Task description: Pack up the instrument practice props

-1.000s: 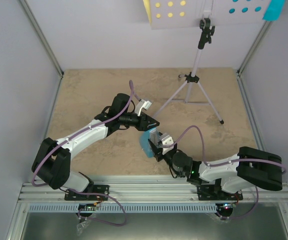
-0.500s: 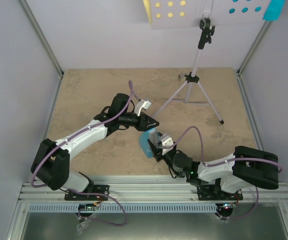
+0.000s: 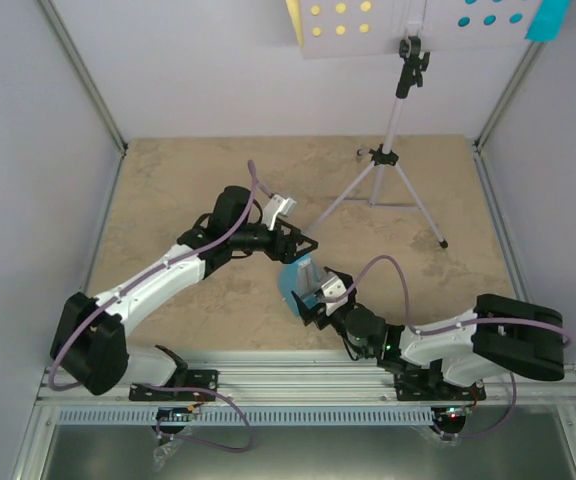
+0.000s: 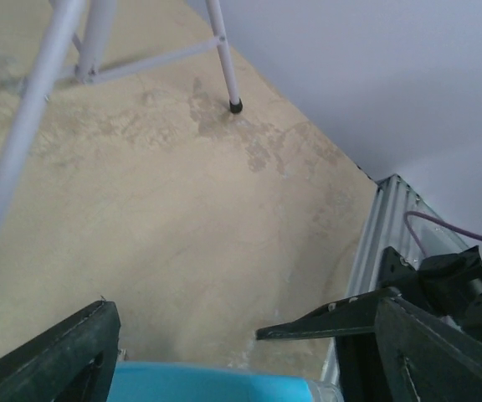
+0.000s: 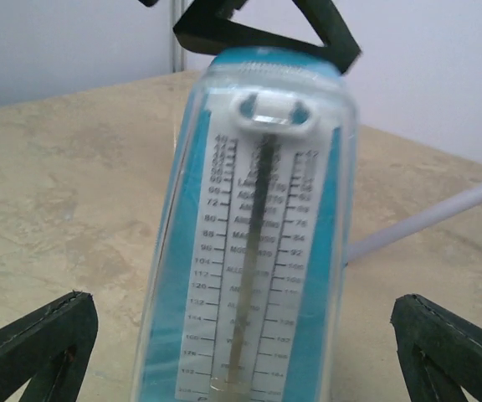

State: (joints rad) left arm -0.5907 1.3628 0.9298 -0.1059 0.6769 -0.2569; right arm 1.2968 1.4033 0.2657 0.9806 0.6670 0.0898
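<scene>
Next, I move my right gripper back out of the way and leave the metronome (image 3: 291, 284) to my left gripper, because both open grippers crowd the metronome and my left gripper is at its blue top (image 5: 274, 59).
A small blue metronome (image 3: 295, 281) stands upright on the tabletop between the two arms. My right gripper (image 3: 315, 296) is open, one finger on each side of the metronome (image 5: 253, 234) with a gap on both sides. My left gripper (image 3: 302, 247) is open just above and behind its top; only the blue top edge (image 4: 224, 385) shows between those fingers. The lilac music stand (image 3: 385, 150) stands at the back right. Its holed desk (image 3: 408, 25) carries a yellow sheet (image 3: 293, 20) at its left edge and a cyan sheet (image 3: 548, 20) at its right.
The stand's tripod legs spread over the back of the table, one foot (image 3: 443, 243) toward the right and one leg (image 3: 336, 203) reaching toward my left gripper. Purple walls close in three sides. A metal rail (image 3: 308, 385) runs along the near edge.
Both grippers have opened wider. The right one has let go of the metronome, which stands free. The left arm has shifted slightly left and higher.
</scene>
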